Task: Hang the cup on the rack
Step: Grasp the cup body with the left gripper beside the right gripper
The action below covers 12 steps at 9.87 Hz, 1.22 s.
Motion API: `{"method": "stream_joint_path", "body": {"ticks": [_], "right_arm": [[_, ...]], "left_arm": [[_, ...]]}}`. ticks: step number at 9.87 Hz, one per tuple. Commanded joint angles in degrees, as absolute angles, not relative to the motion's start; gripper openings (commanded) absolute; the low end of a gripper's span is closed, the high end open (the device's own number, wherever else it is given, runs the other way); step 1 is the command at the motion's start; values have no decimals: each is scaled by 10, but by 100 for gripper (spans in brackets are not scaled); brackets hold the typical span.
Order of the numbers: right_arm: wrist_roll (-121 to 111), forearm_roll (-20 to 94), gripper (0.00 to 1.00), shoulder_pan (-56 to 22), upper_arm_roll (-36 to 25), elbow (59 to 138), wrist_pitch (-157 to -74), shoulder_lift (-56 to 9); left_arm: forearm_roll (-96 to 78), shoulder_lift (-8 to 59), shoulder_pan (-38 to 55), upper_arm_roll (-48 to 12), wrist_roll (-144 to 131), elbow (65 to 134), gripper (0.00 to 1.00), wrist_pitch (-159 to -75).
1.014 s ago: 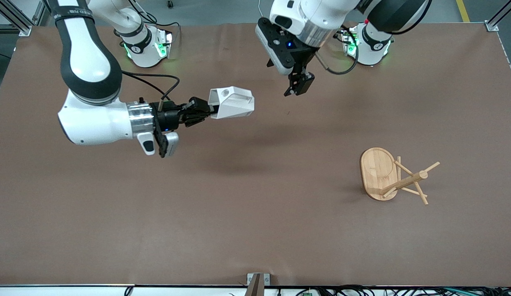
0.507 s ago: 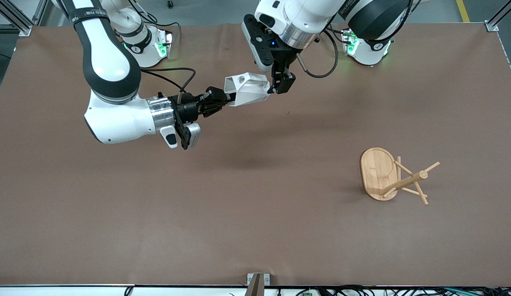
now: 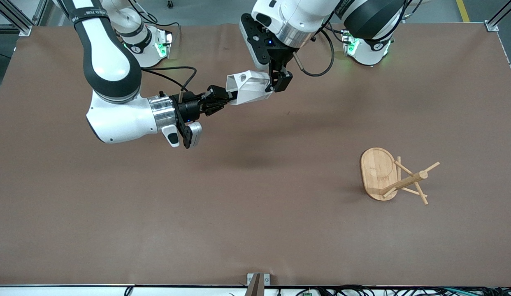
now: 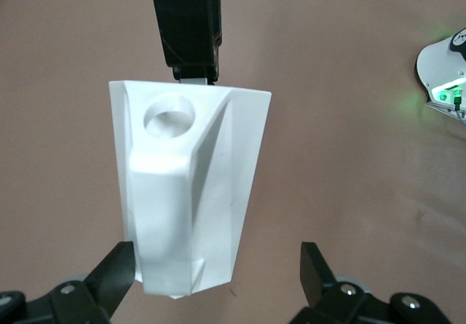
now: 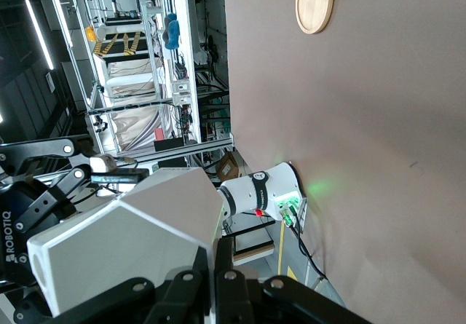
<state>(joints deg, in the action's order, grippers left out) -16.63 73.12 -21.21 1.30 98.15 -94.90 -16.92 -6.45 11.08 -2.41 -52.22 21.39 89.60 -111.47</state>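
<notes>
The white cup's raised band has a round hole [image 4: 169, 117] near the cup's rim [image 3: 249, 88], so I expect the cup to hang with its opening up when I slide it onto a peg.
The white faceted cup [image 3: 249, 87] hangs on its side in the air over the table's middle strip, nearer the robots' bases. My right gripper [image 3: 227, 98] is shut on the cup's rim [image 5: 131, 244], one finger inside the rim and one outside. My left gripper [image 3: 280, 82] stands open at the cup's base end. In the left wrist view the cup's base [image 4: 193, 193] lies between my left gripper's [image 4: 216, 269] spread fingers, close to one finger [image 4: 116, 269] and well apart from the other. The bamboo rack [image 3: 378, 172] stands upright on its base toward the left arm's end.
The rack's post points up from the brown table [image 3: 198, 213], with its pegs spreading around it. The rack's oval base [image 5: 315, 0] also shows in the right wrist view. Both arm bases stand along the edge farthest from the front camera.
My right arm carried the cup toward the left arm. My left gripper came down and across to the cup's base end, and its open fingers now straddle it.
</notes>
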Motion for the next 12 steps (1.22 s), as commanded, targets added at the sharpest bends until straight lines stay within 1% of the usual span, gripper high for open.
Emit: {"method": "stream_joint_path", "body": {"ticks": [1, 5, 8, 9, 10, 11, 12], "right_arm": [[-175, 758, 0, -209, 22, 983, -946, -166], [-176, 757, 0, -208, 24, 983, -943, -165], [-174, 757, 1, -208, 25, 983, -942, -163], [-174, 757, 1, -208, 25, 983, -942, -163], [-174, 757, 1, -208, 25, 983, -942, -163], [-174, 757, 1, -208, 25, 983, -942, -163], [-174, 757, 1, -207, 25, 983, -942, -163]], "left_arm": [[-60, 115, -24, -525, 221, 920, 100, -1145], [-33, 117, -23, -525, 231, 927, 100, -1157], [-35, 117, -25, -525, 246, 935, 96, -1157], [-34, 117, -26, -525, 247, 935, 87, -1157], [-35, 117, -28, -525, 247, 935, 72, -1157], [-35, 117, -28, -525, 246, 935, 54, -1156], [-36, 117, -31, -525, 246, 935, 38, -1153]]}}
